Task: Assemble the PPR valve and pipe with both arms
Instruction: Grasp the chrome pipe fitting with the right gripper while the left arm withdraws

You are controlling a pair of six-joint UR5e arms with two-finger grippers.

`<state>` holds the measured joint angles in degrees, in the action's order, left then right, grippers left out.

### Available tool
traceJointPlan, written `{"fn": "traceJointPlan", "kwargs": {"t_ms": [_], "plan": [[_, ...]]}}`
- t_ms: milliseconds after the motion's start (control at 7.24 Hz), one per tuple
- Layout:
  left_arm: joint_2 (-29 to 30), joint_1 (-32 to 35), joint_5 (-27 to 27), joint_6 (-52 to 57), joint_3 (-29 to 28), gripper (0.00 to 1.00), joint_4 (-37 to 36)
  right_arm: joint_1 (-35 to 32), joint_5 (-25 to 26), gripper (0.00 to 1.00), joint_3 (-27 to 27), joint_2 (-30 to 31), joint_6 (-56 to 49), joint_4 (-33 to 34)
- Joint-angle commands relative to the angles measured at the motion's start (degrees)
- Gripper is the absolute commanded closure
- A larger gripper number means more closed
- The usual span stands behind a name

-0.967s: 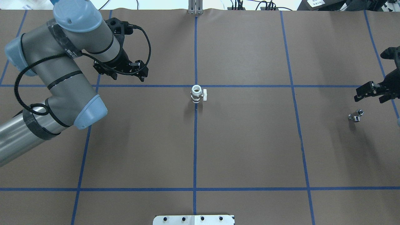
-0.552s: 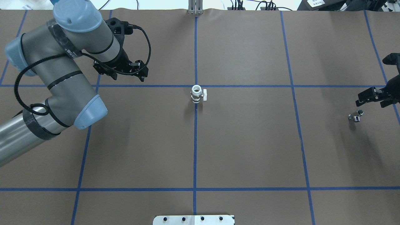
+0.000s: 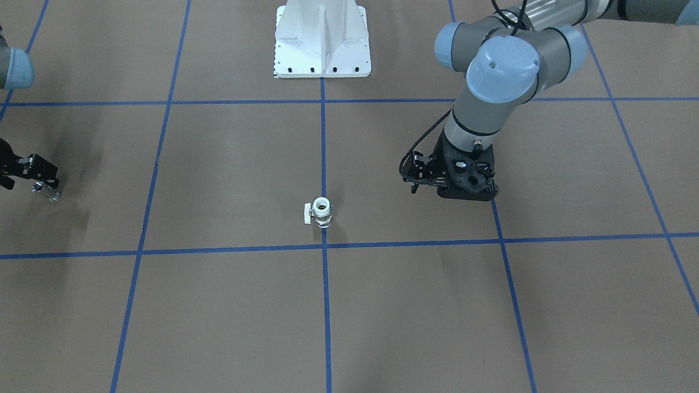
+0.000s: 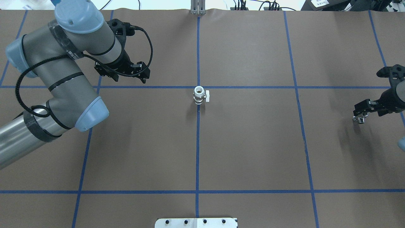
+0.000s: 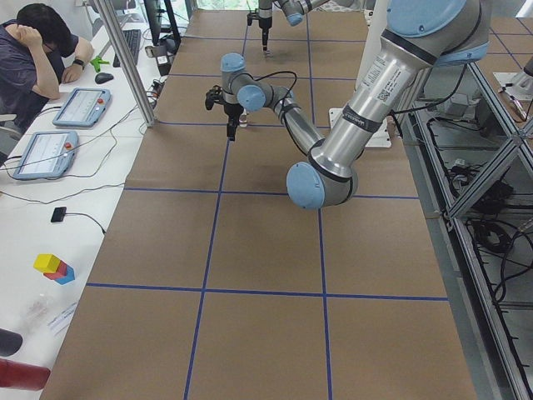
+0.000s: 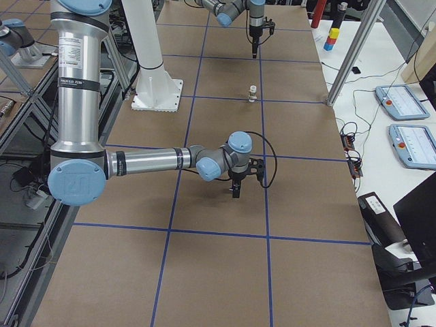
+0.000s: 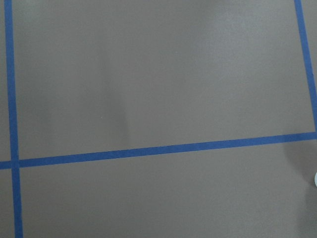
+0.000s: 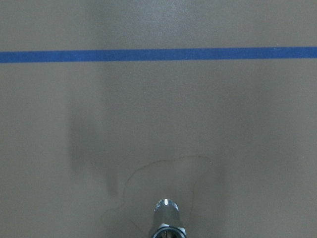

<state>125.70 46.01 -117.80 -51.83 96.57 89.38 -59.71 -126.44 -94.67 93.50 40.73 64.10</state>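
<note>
The pipe [image 3: 46,190] will go partway in and stay upright when I press it down, because the valve's white ring faces up with an open hole [image 3: 321,204].
The PPR valve [image 4: 199,95] stands upright at the table's centre on a blue line, white ring end up and white handle to the side; it also shows in the front view [image 3: 321,212]. The pipe [image 4: 358,119], a tiny silver fitting, lies at the far right of the table and shows at the bottom edge of the right wrist view [image 8: 167,224]. My right gripper [image 4: 368,110] hangs open just over and beside the pipe, with nothing in it. My left gripper [image 4: 123,72] points down, open and empty, well to the left of the valve.
Brown paper with a blue tape grid covers the table [image 4: 253,142]. The white bolted pedestal [image 3: 322,38] stands at the robot's side. An operator [image 5: 37,42] sits at a side desk with tablets, beyond the table's edge.
My right gripper has moved down the view and slightly left, onto the spot of the pipe, and now partly covers it. The left arm and the valve have barely moved.
</note>
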Motion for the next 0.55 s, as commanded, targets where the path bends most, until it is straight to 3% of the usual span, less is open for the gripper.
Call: {"fn": "traceJointPlan", "kwargs": {"t_ms": [0, 276, 414], "plan": [[0.0, -0.1, 0.1, 0.0, -0.2, 0.00, 0.0, 0.3, -0.3, 0.01, 0.5, -0.4, 0.1, 0.1], [0.0, -0.1, 0.1, 0.0, -0.2, 0.00, 0.0, 0.4, -0.4, 0.02, 1.8, -0.8, 0.0, 0.1], [0.0, -0.1, 0.1, 0.1, -0.2, 0.00, 0.0, 0.7, -0.4, 0.09, 2.2, -0.8, 0.1, 0.1]]}}
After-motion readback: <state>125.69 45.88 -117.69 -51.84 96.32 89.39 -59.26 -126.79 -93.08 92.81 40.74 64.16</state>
